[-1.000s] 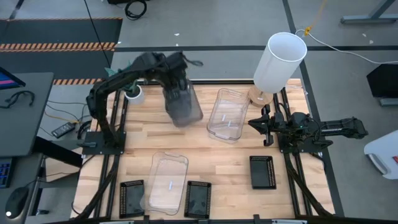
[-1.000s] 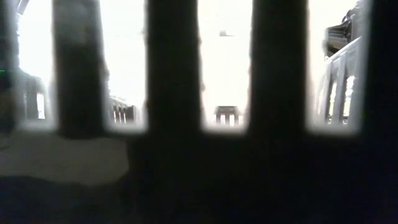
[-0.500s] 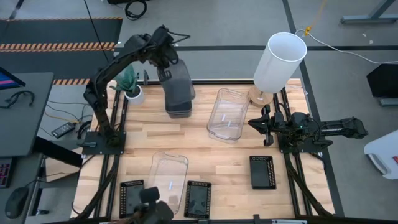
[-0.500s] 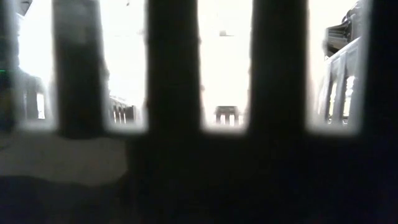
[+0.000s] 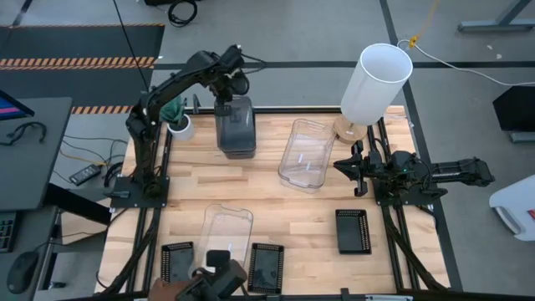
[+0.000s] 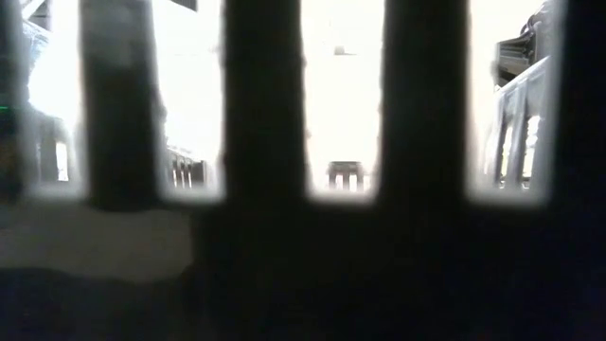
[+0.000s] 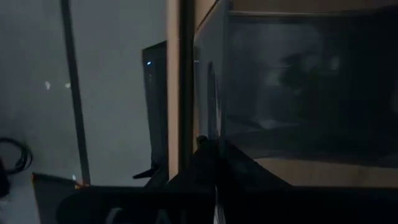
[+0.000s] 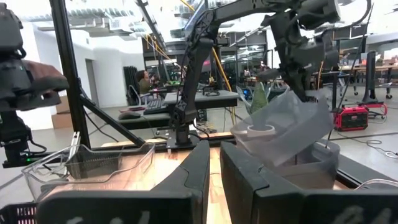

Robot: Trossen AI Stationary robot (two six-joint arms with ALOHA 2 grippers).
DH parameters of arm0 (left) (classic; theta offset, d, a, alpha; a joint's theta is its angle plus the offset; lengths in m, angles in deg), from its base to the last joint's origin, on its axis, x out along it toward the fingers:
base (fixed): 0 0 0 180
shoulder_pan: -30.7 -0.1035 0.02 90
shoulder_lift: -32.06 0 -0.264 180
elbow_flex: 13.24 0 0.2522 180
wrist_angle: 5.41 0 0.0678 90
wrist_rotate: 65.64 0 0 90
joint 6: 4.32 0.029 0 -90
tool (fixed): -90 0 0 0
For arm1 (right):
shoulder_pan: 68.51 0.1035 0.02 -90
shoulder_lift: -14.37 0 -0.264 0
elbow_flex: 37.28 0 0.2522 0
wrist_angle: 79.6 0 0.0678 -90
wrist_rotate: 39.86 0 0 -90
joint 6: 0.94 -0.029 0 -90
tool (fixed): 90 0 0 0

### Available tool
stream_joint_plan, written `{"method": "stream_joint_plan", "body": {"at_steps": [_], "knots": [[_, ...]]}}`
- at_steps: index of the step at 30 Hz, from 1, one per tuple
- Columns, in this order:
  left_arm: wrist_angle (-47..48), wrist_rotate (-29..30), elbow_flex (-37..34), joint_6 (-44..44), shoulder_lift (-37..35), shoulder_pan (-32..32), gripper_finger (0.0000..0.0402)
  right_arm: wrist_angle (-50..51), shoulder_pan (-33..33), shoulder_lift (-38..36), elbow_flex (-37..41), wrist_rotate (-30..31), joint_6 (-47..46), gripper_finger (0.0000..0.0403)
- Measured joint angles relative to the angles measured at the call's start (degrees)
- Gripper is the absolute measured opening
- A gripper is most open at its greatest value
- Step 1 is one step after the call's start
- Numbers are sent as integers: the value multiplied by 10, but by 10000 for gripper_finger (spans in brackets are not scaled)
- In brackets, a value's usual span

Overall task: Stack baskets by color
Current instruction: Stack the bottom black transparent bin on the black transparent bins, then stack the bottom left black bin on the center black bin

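My left gripper should keep lowering the far end [image 5: 239, 104] until the baskets nest, because the held grey basket's near end [image 5: 240, 153] is low over the standing grey basket and their lengths line up.
My left gripper [image 5: 231, 96] is at the table's far left, shut on a smoky grey basket [image 5: 236, 124]. That basket hangs tilted [image 8: 283, 127] over a second grey basket [image 8: 314, 167] standing on the table. Two clear baskets rest on the wood, one at the middle [image 5: 305, 155] and one near the front [image 5: 227, 241]. Three flat black perforated baskets [image 5: 353, 230] [image 5: 266, 266] [image 5: 175, 266] lie along the near side. My right gripper [image 5: 354, 170] waits at the right edge with only a narrow gap between its fingers [image 8: 214, 177] and nothing in it. My left gripper pinches the grey basket's far end wall [image 7: 212, 127] at its rim, the wall standing between the two fingers. The fingers come steeply from above. The basket hangs tilted below them, its near end low over the other grey basket; whether they touch I cannot tell.
A tall white cylinder [image 5: 376, 82] stands at the far right and a small potted plant [image 5: 175, 121] at the far left, close to my left arm. A hand with a dark object [image 5: 213, 280] reaches in at the near edge. Dark bars block the low view [image 6: 265, 142].
My left gripper has gone toward the table's far left corner and down, rolling as it went. The grey basket has turned with it from slanting across the table to lying near-to-far over the second grey basket. A hand has come in at the near edge.
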Motion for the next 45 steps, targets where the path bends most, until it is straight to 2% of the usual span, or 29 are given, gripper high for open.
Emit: {"method": "stream_joint_plan", "body": {"at_steps": [17,20,24,31,34,38,43,45], "knots": [[25,-32,0,6,69,8,10,0,0,0,0,0,0,45],[23,-31,0,-6,73,9,20,0,0,0,0,0,0,45],[22,-29,0,-10,74,13,70,0,0,0,0,0,0,45],[14,62,0,-24,73,30,195,0,0,0,0,0,0,45],[16,78,0,-44,69,44,231,0,0,0,0,0,0,45],[9,52,-1,-56,53,78,236,0,0,0,0,0,0,45],[-8,-53,-1,-63,14,134,199,0,0,0,0,0,0,45],[-8,-86,-1,-104,3,158,183,0,0,0,0,0,0,45]]}}
